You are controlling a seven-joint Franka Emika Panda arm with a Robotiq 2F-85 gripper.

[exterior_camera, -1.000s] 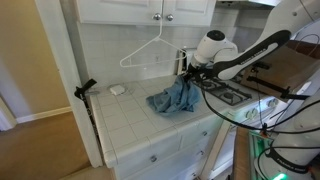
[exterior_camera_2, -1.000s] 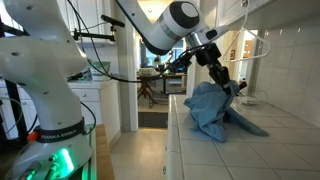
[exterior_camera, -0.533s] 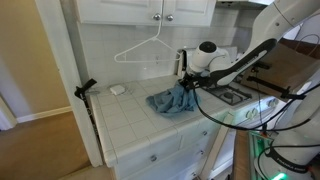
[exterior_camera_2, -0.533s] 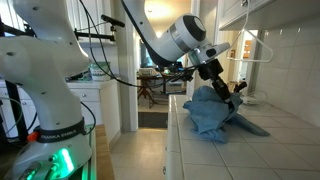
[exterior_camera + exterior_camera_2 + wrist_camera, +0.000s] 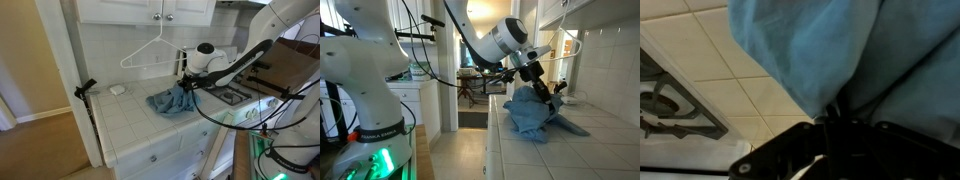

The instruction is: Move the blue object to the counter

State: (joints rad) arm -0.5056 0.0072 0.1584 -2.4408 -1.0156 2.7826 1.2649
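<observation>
My gripper is lowering the pinched fold, and most of the blue cloth (image 5: 527,120) rests on the white tiles. It should continue to go down until the fold settles on the counter, then let go.
The blue object is a crumpled blue cloth (image 5: 170,101) lying on the white tiled counter (image 5: 130,125). It also shows in an exterior view (image 5: 535,112), and it fills the top of the wrist view (image 5: 830,45). My gripper (image 5: 185,86) is low over the cloth's stove-side end, also seen in an exterior view (image 5: 549,96). In the wrist view the dark fingers (image 5: 832,118) close on a pinched fold of the cloth. Most of the cloth rests on the tiles, with its gripped end bunched up.
A stove burner grate (image 5: 232,96) lies just beyond the cloth and shows in the wrist view (image 5: 675,105). A white hanger (image 5: 145,52) hangs from a cabinet door knob. A small white object (image 5: 117,89) sits at the back. A black clamp (image 5: 85,90) is on the counter's edge.
The arm has lowered toward the counter and the gripped end of the cloth has dropped with it. Over the last half second almost nothing moved.
</observation>
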